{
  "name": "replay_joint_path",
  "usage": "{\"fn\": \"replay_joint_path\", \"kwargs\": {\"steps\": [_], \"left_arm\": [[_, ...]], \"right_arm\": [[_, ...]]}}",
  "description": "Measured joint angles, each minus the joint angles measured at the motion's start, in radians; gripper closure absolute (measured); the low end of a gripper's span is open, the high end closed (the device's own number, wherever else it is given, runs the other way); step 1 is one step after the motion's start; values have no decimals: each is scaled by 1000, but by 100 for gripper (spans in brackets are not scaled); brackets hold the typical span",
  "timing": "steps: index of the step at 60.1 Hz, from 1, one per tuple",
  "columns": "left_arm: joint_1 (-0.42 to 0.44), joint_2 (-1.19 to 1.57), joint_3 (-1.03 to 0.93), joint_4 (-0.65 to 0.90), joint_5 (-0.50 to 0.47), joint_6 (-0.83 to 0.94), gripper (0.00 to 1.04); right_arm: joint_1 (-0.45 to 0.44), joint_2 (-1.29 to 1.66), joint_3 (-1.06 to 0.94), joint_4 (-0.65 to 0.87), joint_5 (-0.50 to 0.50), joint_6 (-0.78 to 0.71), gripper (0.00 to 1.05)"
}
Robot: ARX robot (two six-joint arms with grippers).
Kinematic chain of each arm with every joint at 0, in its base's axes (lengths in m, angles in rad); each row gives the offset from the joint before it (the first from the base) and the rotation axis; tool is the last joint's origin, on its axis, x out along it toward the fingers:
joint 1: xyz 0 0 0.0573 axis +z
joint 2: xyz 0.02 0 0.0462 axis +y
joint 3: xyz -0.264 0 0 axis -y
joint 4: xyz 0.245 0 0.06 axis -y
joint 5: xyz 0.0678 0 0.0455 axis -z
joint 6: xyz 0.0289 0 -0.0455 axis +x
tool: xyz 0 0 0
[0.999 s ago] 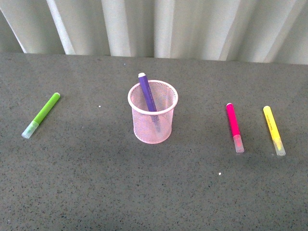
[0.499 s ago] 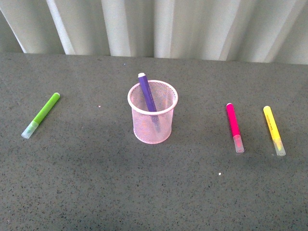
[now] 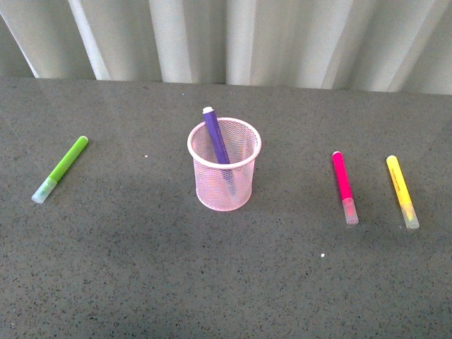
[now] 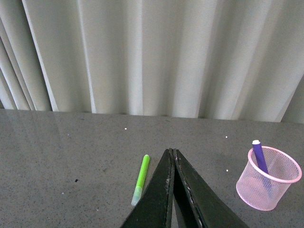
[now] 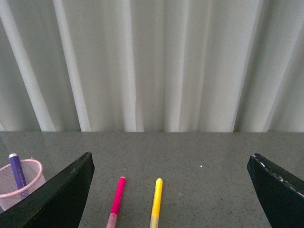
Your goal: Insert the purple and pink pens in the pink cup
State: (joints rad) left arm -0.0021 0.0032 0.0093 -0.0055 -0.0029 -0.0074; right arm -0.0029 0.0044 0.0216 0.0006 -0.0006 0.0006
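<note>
The purple pen [image 4: 260,157] is only leaning on the pink cup's wide rim [image 4: 251,154], so it should swing to the side when I lower the pink pen in.
The pink mesh cup [image 3: 224,175] stands mid-table with the purple pen [image 3: 215,134] leaning inside it, its end above the rim. The pink pen [image 3: 343,185] lies flat on the table to the cup's right. No arm shows in the front view. In the left wrist view my left gripper [image 4: 171,153] is shut and empty, with the cup [image 4: 268,178] and purple pen [image 4: 259,156] off to one side. In the right wrist view my right gripper [image 5: 171,164] is open wide and empty; the pink pen [image 5: 117,201] lies between its fingers, and the cup [image 5: 20,188] is at the edge.
A lime-green marker [image 3: 62,168] lies at the table's left, also in the left wrist view [image 4: 141,178]. A yellow marker [image 3: 401,189] lies right of the pink pen, also in the right wrist view [image 5: 156,201]. A pale curtain [image 3: 226,39] runs behind the table.
</note>
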Motion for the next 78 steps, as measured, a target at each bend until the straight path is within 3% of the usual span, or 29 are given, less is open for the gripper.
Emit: {"fn": "replay_joint_path", "kwargs": {"steps": [15,31,35,37,39,44,48,51,56,70,78], "left_arm": [[0,0,0,0,0,-1,100],[0,0,0,0,0,0,54],[0,0,0,0,-1,0,44],[0,0,0,0,1,0,36],[0,0,0,0,3,0,29],[0,-1,0,0,0,0,15],[0,-2,0,0,0,1,5],[0,-2,0,0,-1,2,7],[0,-3,0,0,4,3,7],[0,-3,0,0,2,3,7],[0,-3,0,0,3,3,7]], "right_arm": [[0,0,0,0,0,0,7],[0,0,0,0,-2,0,7],[-57,62,-5,130,-181,54,7],[-89,155,-3,284,-338,98,7],[-91,275,-1,434,-415,131,7],[-69,536,10,700,-420,175,7],[-51,729,35,831,-350,201,7],[-28,888,98,923,-272,219,7],[-5,1143,282,939,-161,259,7],[41,1686,678,674,78,323,7],[83,1857,829,517,153,336,7]]}}
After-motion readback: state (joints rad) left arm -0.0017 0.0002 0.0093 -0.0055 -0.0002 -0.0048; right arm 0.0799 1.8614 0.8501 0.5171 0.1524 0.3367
